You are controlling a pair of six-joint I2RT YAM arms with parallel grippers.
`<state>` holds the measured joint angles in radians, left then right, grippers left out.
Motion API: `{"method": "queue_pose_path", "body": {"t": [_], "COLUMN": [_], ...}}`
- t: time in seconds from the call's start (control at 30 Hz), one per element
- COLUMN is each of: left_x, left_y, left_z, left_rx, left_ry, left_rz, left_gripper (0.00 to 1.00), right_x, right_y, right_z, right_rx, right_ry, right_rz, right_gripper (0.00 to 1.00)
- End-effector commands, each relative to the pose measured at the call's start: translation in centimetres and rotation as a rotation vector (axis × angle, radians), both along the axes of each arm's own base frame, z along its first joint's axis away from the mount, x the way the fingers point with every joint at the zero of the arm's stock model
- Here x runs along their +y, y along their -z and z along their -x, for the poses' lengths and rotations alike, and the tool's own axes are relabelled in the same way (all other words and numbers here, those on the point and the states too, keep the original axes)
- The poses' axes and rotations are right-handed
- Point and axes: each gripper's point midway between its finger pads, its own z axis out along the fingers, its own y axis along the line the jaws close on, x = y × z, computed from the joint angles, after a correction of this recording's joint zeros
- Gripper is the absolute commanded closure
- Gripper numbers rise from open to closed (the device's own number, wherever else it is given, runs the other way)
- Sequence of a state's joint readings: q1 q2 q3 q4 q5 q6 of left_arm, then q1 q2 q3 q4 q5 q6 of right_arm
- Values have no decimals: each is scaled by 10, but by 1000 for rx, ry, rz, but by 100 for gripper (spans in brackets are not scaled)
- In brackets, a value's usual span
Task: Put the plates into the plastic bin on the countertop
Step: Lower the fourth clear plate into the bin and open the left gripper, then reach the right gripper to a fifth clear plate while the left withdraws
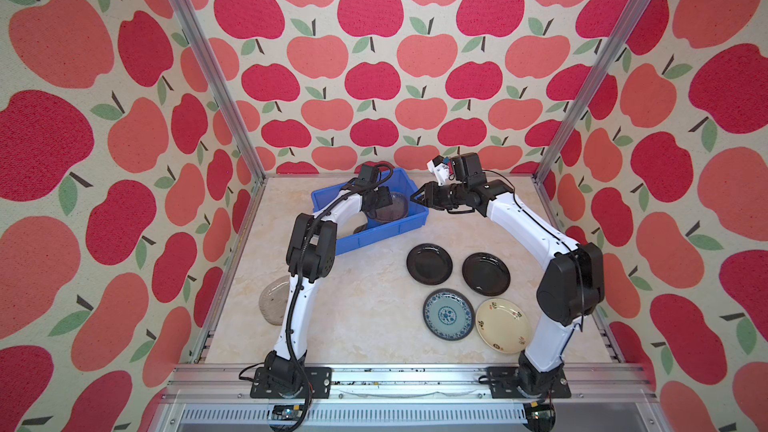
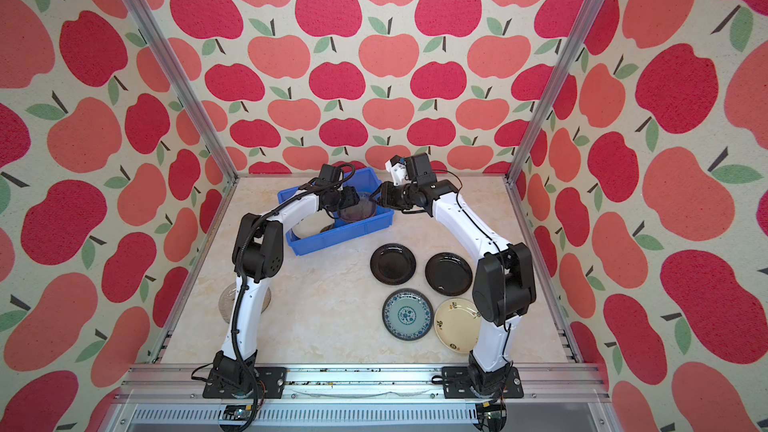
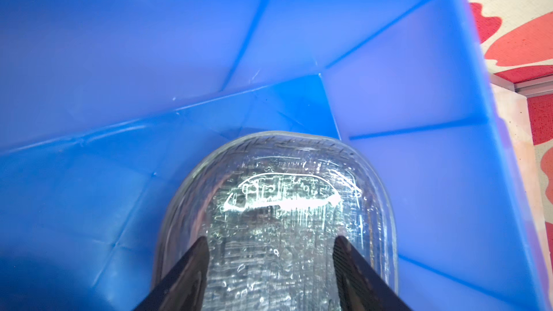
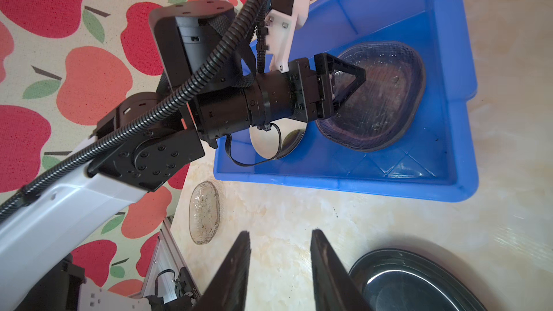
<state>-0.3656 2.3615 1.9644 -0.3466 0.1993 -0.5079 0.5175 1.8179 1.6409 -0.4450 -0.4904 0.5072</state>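
Note:
The robot's left arm still reaches across between the right gripper and the clear glass plate's free rim (image 4: 217,213), so the left arm needs to withdraw as the right gripper goes on moving there, until the right gripper's fingers are on both sides of that rim and close.
The blue plastic bin (image 1: 374,238) (image 2: 340,238) stands at the back of the countertop (image 1: 365,305). A smoky glass plate (image 1: 392,207) (image 3: 284,198) (image 4: 380,109) lies inside it beside a pale plate (image 4: 269,142). My left gripper (image 1: 380,199) (image 3: 270,239) hovers just over the glass plate, open, its fingers apart above the plate's near side. My right gripper (image 1: 417,197) (image 4: 279,233) is open and empty beside the bin's right rim. On the countertop lie two black plates (image 1: 429,263) (image 1: 486,274), a teal patterned plate (image 1: 448,314) and a cream floral plate (image 1: 503,325).
Another clear glass plate (image 1: 272,301) (image 4: 205,212) sits near the left rail, partly hidden by the left arm. Apple-patterned walls and aluminium rails (image 1: 232,268) enclose the countertop. The right arm's elbow (image 1: 569,284) overhangs the cream plate's edge.

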Motion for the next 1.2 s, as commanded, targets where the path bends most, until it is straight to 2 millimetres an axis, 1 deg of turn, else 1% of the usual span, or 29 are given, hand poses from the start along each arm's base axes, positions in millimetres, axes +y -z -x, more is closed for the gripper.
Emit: {"method": "queue_pose_path", "body": {"t": [0.0,0.03,0.13,0.23,0.3,0.4,0.47,0.5,0.6,0.7,0.77,0.9,1.03,1.17], "left_x": [8,13,35,63,83,112,134,145,171,188,198,214,216,208], "left_y": [-81,-90,-115,-125,-130,-142,-151,-160,-177,-189,-194,-197,-191,-187], "left_z": [7,16,53,103,139,188,218,234,272,301,317,341,350,348], "left_rx": [-138,-150,-185,-186,-192,-204,-225,-253,-302,-340,-368,-424,-425,-415], "left_ry": [8,0,-48,-104,-151,-219,-274,-295,-349,-387,-418,-480,-483,-436], "left_rz": [47,63,108,149,139,101,65,66,66,71,77,108,119,121], "left_gripper": [29,29,27,27,27,27,26,26,26,25,25,25,25,23], "right_x": [18,23,42,68,87,111,124,131,149,173,188,216,234,249], "right_y": [-7,-6,-1,9,20,34,43,48,64,80,92,115,121,128], "right_z": [20,27,53,92,123,164,185,195,214,233,244,262,259,252], "right_rx": [-45,-50,-65,-62,-53,-30,-26,-20,3,56,89,197,254,276], "right_ry": [-71,-87,-145,-242,-323,-420,-462,-484,-530,-571,-581,-596,-572,-552], "right_rz": [16,15,30,40,53,59,61,59,80,92,97,84,50,59], "right_gripper": [63,63,63,63,62,61,61,60,60,60,59,54,53,53]}}
